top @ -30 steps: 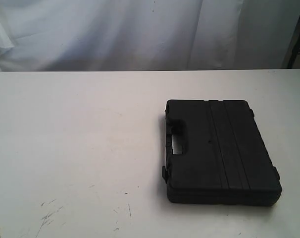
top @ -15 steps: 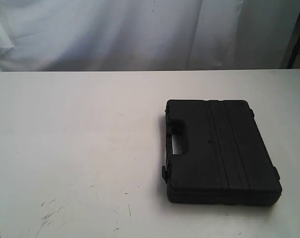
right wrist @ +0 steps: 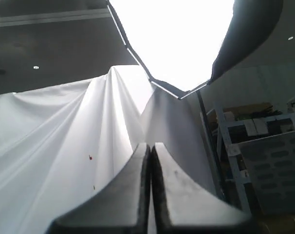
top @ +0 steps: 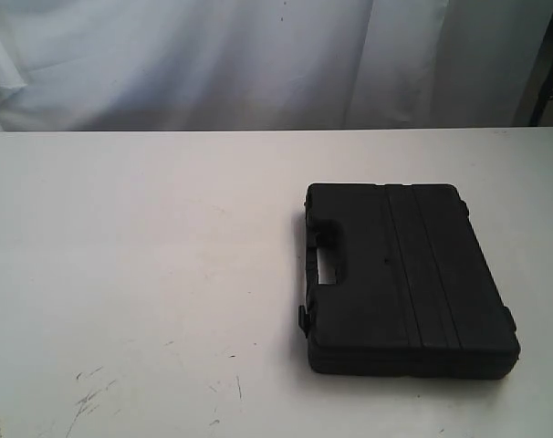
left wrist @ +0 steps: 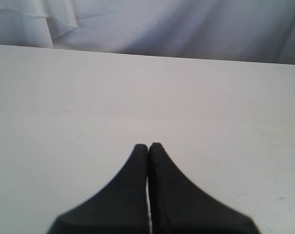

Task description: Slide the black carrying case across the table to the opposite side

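Next, my right gripper turns down and opens around the black case's handle point(top: 311, 263) before it slides the case, because it is pointing up at the white curtain point(right wrist: 111, 129) now.
The black case point(top: 404, 274) lies flat on the right half of the white table point(top: 149, 255), its cut-out handle point(top: 331, 263) facing left and its ribs running front to back. Neither arm shows in the exterior view. In the left wrist view my left gripper point(left wrist: 148, 145) is shut with nothing in it, hovering over bare tabletop point(left wrist: 138, 97); the case is out of that view. In the right wrist view my right gripper point(right wrist: 150, 145) is shut and empty, aimed up at the white curtain point(right wrist: 64, 146) and ceiling, with no table or case in sight.
A white curtain point(top: 258, 64) hangs behind the table's far edge. Dark scratch marks point(top: 89, 392) sit near the front left of the tabletop. Metal shelving point(right wrist: 264, 156) stands to one side in the right wrist view.
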